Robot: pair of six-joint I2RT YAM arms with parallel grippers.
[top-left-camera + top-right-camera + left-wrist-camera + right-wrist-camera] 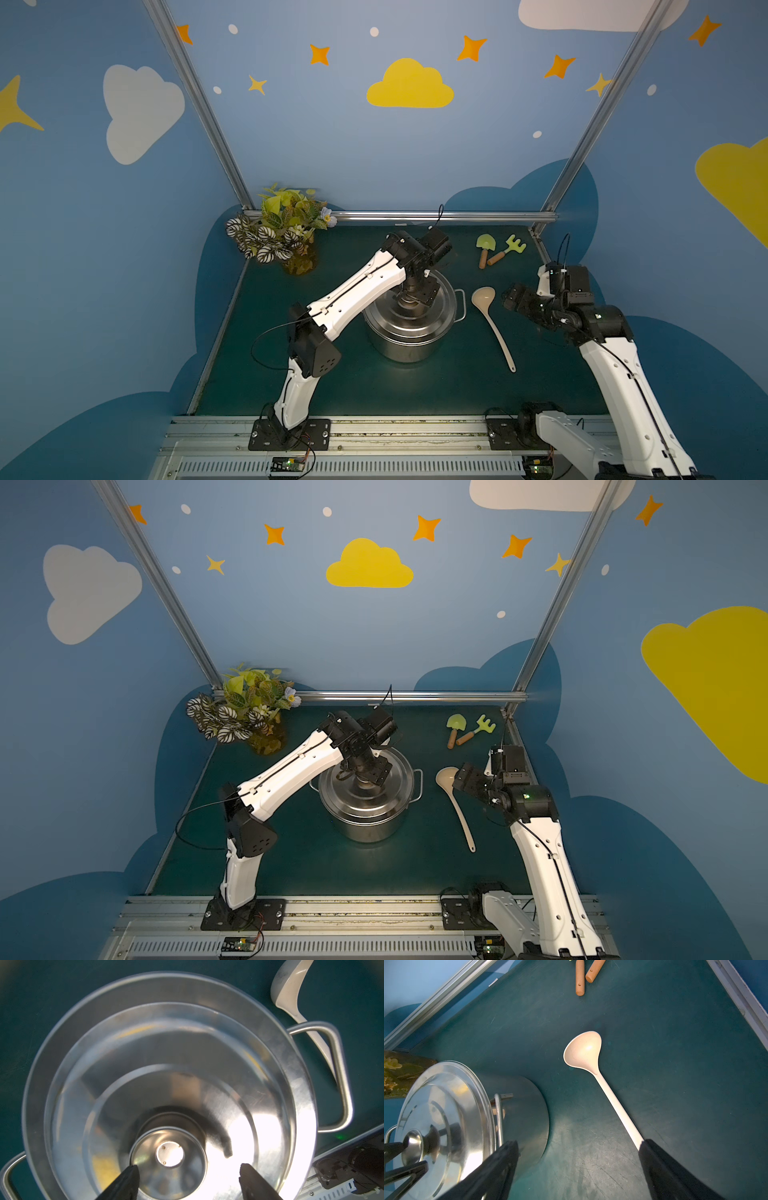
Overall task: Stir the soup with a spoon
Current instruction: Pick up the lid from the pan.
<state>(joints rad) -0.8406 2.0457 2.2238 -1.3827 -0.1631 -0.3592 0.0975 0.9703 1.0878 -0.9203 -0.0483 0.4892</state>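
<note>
The lid's knob (138,1152) is nearer to one finger. My left gripper should line up over the knob's middle (169,1154) before it closes and lifts the lid off the pot.
The spoon (483,297) (447,777) (583,1051), a beige ladle, lies flat on the green mat to the right of the steel pot (407,345) (365,825). A steel lid (166,1043) (446,1105) covers the pot, so the soup is hidden. My left gripper (409,301) (188,1167) hangs open just over the lid's knob (168,1153) (413,1142), one finger on each side. My right gripper (508,300) (458,777) (577,1147) hovers open beside the spoon's bowl, above the mat, with nothing between its fingers. The spoon's handle (620,1109) runs under one of its fingers.
A small green toy shovel (484,247) and a green rake (509,248) lie at the back right. A potted plant (282,232) stands at the back left. Metal frame rails (415,216) border the mat. The pot's side handle (340,1076) faces the spoon.
</note>
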